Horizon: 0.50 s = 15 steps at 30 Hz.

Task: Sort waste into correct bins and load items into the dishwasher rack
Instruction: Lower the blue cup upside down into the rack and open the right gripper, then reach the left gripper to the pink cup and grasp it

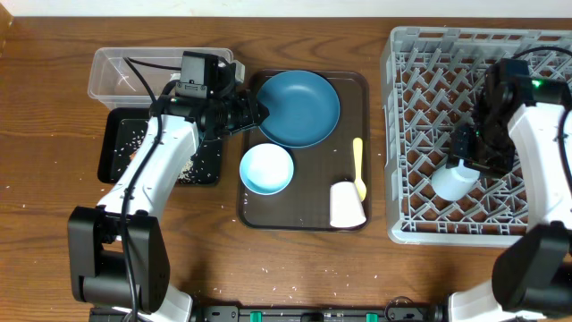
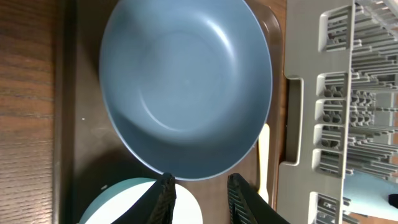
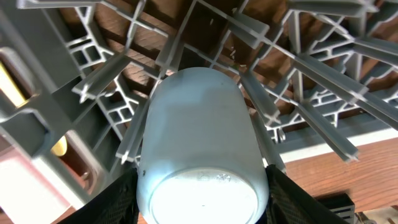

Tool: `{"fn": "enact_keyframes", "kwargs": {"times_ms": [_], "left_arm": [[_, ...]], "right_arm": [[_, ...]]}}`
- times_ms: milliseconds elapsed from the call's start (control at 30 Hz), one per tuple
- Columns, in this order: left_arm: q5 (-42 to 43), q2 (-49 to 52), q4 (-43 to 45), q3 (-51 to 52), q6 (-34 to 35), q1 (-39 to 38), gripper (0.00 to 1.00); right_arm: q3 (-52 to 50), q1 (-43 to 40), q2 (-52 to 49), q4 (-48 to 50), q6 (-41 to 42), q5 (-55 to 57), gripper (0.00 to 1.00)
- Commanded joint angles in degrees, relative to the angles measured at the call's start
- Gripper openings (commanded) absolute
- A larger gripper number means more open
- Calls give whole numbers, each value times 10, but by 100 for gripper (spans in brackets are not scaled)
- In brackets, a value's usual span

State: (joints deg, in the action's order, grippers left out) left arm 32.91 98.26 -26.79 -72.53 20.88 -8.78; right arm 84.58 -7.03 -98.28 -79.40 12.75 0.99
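Observation:
The pink cup [image 1: 347,205] lies on its side, so next my left gripper picks it up and turns its base toward my right gripper for loading into the rack [image 1: 427,134].
The dark blue plate [image 1: 299,107] [image 2: 186,87] lies at the back of the brown serving tray [image 1: 353,85]. My left gripper [image 1: 259,114] [image 2: 200,183] is at the plate's left rim, open, with nothing between its fingers [image 2: 163,196]. On the same tray are the light blue bowl [image 1: 266,168] [image 2: 118,205], the yellow spoon [image 1: 358,168] [image 2: 263,155] and the pink cup [image 1: 348,206] on its side. My right gripper [image 1: 465,165] [image 3: 202,208] is shut on the light blue cup [image 1: 453,181] [image 3: 199,143], held low over the pegs inside the dishwasher rack [image 1: 398,134] [image 3: 323,74].
The clear tub [image 1: 161,73] stands at the back left. In front of it the black tray [image 1: 116,148] holds scattered white rice. A few rice grains dot the table near the front edge. The rack's grey wall [image 2: 323,93] rises just right of the serving tray.

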Motion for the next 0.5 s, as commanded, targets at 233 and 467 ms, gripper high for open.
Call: {"fn": "enact_keyframes", "kwargs": {"times_ms": [233,467], "left_arm": [[-15,5,-4,-1,-31,2,36],[-45,-19,-39,-16,-64,-3,36]], "right_arm": [[-10,7,-28,10,-6,4,82],[28,7,-7,2,-11,-11,85]]}}
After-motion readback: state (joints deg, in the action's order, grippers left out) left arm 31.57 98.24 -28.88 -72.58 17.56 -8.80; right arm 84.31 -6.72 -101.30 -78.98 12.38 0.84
